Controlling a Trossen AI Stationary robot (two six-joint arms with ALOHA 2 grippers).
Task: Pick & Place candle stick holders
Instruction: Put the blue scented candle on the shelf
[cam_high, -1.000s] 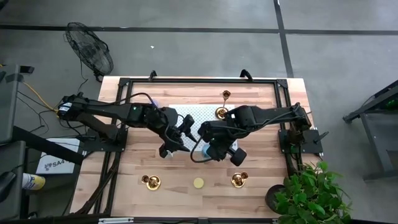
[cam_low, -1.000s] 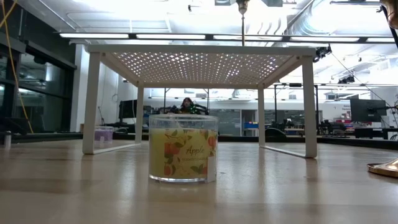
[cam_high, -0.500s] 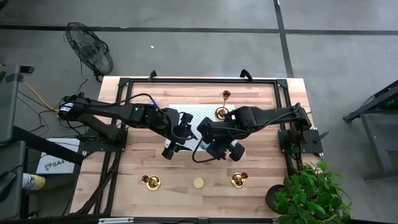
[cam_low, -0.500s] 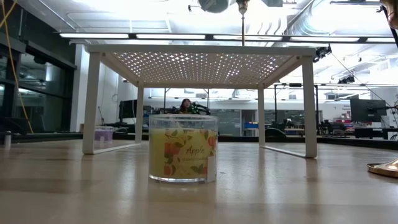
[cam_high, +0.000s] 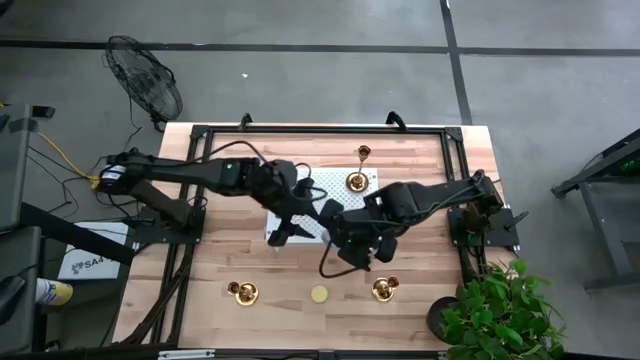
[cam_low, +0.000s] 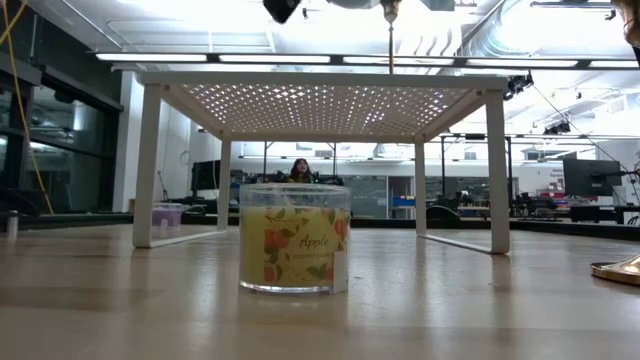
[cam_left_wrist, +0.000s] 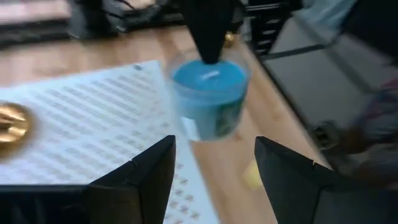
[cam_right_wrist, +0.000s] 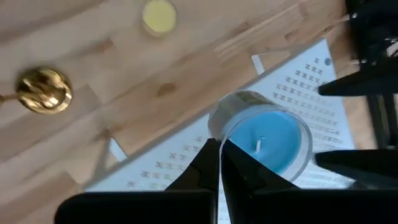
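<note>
My right gripper is pinching only the blue candle's rim (cam_right_wrist: 235, 127). Next, my left gripper takes hold of the blue candle's body (cam_left_wrist: 208, 115) before it carries the candle to the shelf's empty far corner.
A blue candle in a glass jar (cam_right_wrist: 268, 142) hangs from my right gripper (cam_right_wrist: 219, 155), which is shut on it above the near right part of the white perforated shelf (cam_high: 300, 190). My left gripper (cam_left_wrist: 214, 149) stands open just short of the jar (cam_left_wrist: 210, 99), touching nothing. One gold candle stick holder (cam_high: 356, 180) stands by its base on the shelf's far right corner. Two more (cam_high: 243, 291) (cam_high: 384, 288) stand on the table near its front edge. My right gripper pinches the jar's glass rim (cam_right_wrist: 217, 132) between its two fingers, at one side of the opening. The fingers (cam_left_wrist: 208, 37) come from above, pointing down. The jar hangs below them, slightly tilted, clear of the shelf and the table.
A yellow candle jar (cam_low: 295, 237) stands on the table near the front edge, between the two holders (cam_high: 319, 294). The shelf stands on legs (cam_low: 147, 165) with open room beneath. A black frame (cam_high: 452, 150) borders the table, and a potted plant (cam_high: 495, 310) stands off its near right corner.
My left gripper has rolled about its own axis and swung toward the table's right, closer to the blue candle, staying open. My right gripper has turned a little with the candle still hanging from it.
</note>
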